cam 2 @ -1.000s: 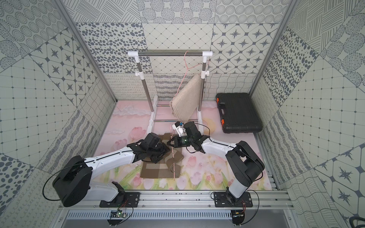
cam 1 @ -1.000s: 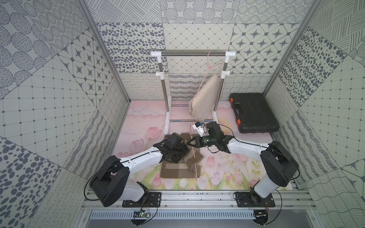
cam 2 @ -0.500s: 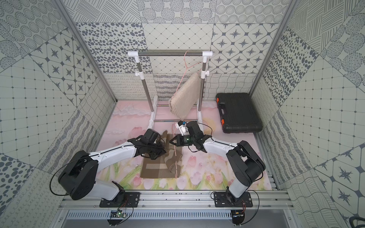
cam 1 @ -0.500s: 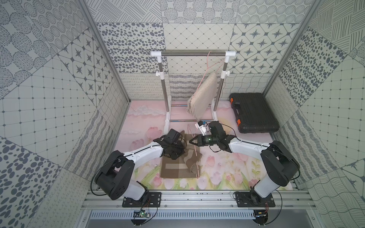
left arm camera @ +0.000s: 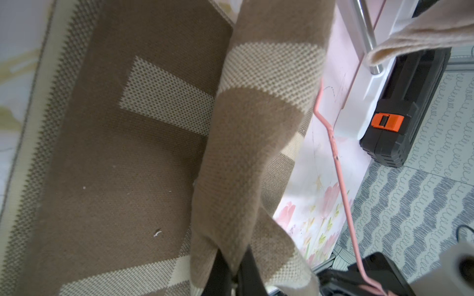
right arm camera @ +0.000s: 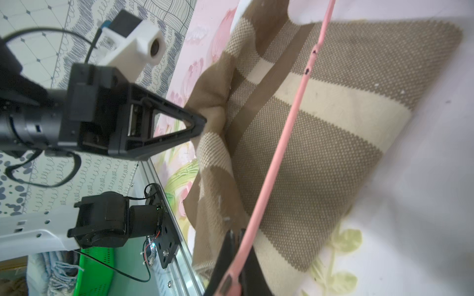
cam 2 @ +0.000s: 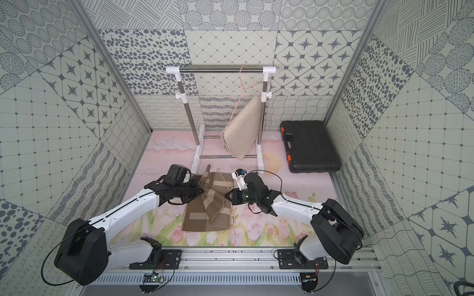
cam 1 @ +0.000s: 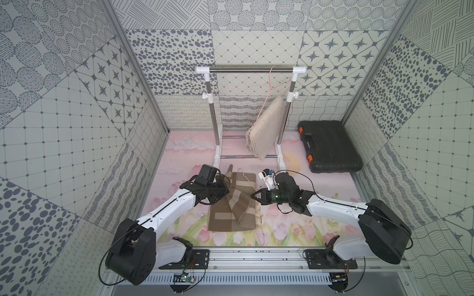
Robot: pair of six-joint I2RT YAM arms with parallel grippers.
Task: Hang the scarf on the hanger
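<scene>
I can see the scarf's flap (cam 1: 240,204) bunched up over the scarf's lower layer, so my left gripper should pull the flap flat to that layer's edge (cam 1: 209,215) before my right gripper lifts the hanger.
The brown scarf (cam 1: 225,217) with cream stripes lies on the floral mat, also in a top view (cam 2: 197,217). My left gripper (cam 1: 227,191) is shut on a raised fold of the scarf (left arm camera: 115,153); its jaws (left arm camera: 234,271) pinch the cloth, and the right wrist view shows it from the side (right arm camera: 202,123). A thin pink hanger (cam 1: 260,220) lies across the scarf's right edge. My right gripper (cam 1: 254,196) is shut on the hanger's wire (right arm camera: 289,120), with its jaws low over the scarf (right arm camera: 320,143). The same wire (left arm camera: 341,179) runs along the fold.
A white and steel rack (cam 1: 251,69) stands at the back. A beige cloth (cam 1: 266,128) hangs from it on another pink hanger. A black case (cam 1: 329,146) with orange latches lies at the back right. Patterned walls close in both sides.
My left gripper was open over the scarf and has shut on a fold, pulling it up and to the left. The right gripper has kept its hold on the hanger, moving a short way with it.
</scene>
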